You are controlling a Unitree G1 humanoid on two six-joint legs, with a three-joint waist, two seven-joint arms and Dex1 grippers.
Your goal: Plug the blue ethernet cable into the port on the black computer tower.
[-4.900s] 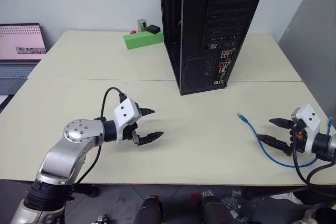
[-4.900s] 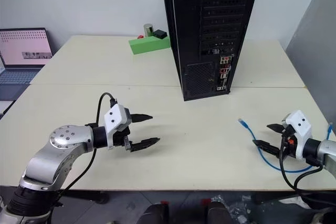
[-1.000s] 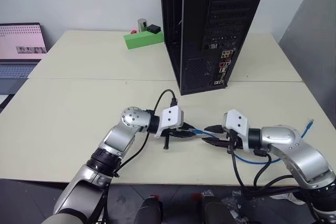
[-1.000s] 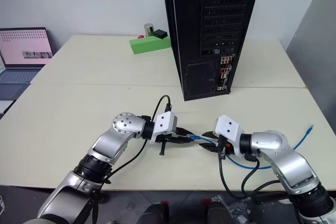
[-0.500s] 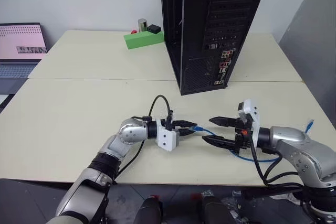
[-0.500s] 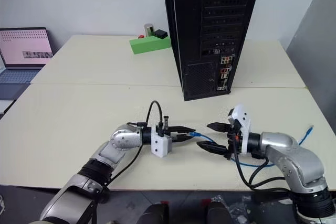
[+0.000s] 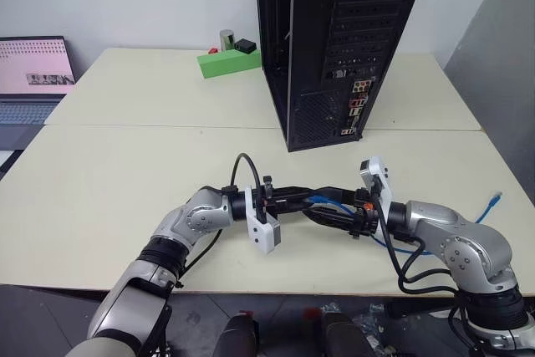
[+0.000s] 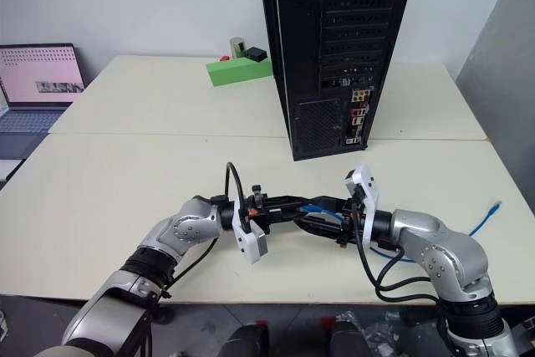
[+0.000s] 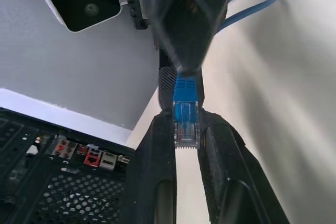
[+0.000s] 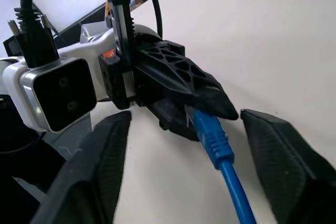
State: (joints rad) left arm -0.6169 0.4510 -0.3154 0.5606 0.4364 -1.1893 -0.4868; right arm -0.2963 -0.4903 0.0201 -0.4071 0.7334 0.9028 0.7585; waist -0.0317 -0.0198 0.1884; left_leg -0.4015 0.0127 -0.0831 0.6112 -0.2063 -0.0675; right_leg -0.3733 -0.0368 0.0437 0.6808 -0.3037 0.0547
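The blue ethernet cable comes straight out of its thick boot, so the clear plug should keep pointing ahead when I carry the cable.
My left gripper points to the right just above the table and is shut on the clear plug of the blue ethernet cable. The cord runs right and loops on the table to its other plug. My right gripper faces the left one and is open. Its two fingers straddle the left fingertips and the cord without closing on them. The black computer tower stands behind, rear side toward me. The port lies somewhere in its connector cluster; I cannot single it out.
A low green block with small items on it sits at the back, left of the tower. An open laptop stands at the far left. A grey panel borders the table's right side.
My right gripper has moved left until its fingers reach around the left gripper's tips, and its jaws have narrowed. The left wrist has rolled further, its white camera housing still hanging below.
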